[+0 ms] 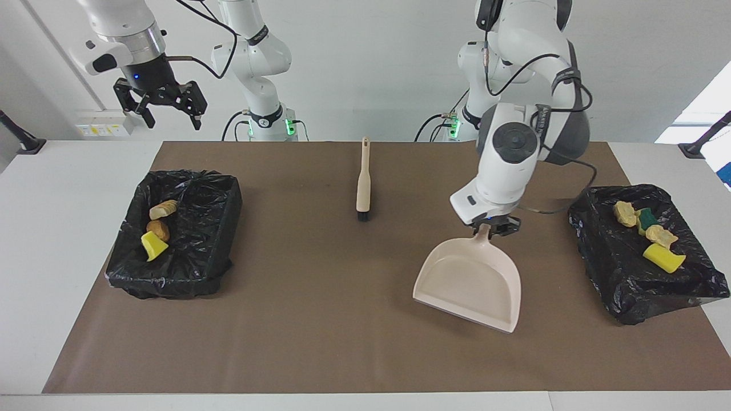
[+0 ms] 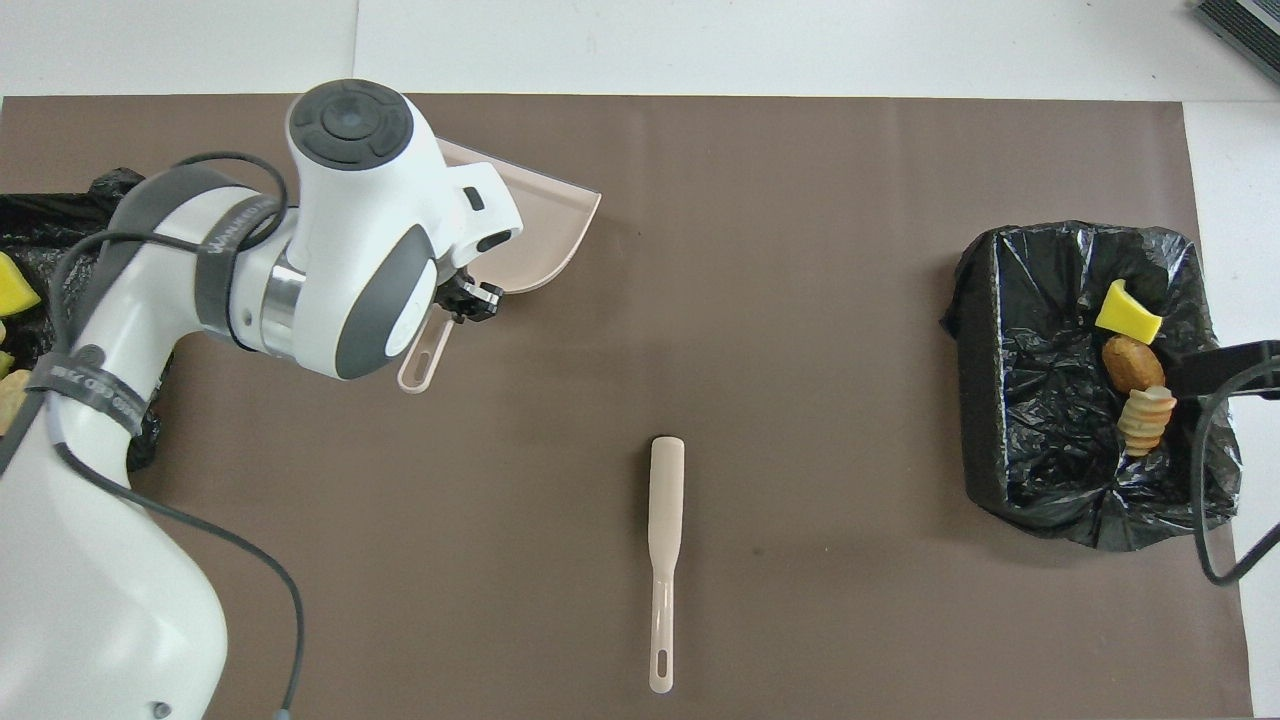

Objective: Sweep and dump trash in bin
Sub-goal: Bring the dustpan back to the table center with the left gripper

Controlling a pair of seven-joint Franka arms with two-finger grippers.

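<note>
The pink dustpan [image 1: 473,284] is empty and the mat [image 1: 370,291] past the beige brush is clear, so the robot's left gripper should keep moving the dustpan there until it lies flat.
My left gripper [image 1: 495,226] is shut on the handle of the pink dustpan [image 1: 468,285], which is empty and has its mouth turned away from the robots; both also show in the overhead view, gripper [image 2: 466,298] and dustpan [image 2: 550,225]. Trash lies in two black-lined bins. The bin [image 1: 223,228] at the right arm's end holds a yellow wedge [image 1: 153,245], an orange-brown piece [image 1: 159,229] and a beige lump [image 1: 163,209]. The bin [image 1: 605,274] at the left arm's end holds a yellow sponge [image 1: 663,258] and beige lumps [image 1: 625,213]. My right gripper [image 1: 173,121] is open and empty, raised high near its bin.
A beige brush [image 1: 363,182] lies on the brown mat mid-table, nearer to the robots than the dustpan, handle toward the robots; it also shows in the overhead view [image 2: 665,520]. A green piece [image 1: 648,218] sits among the lumps in the bin at the left arm's end.
</note>
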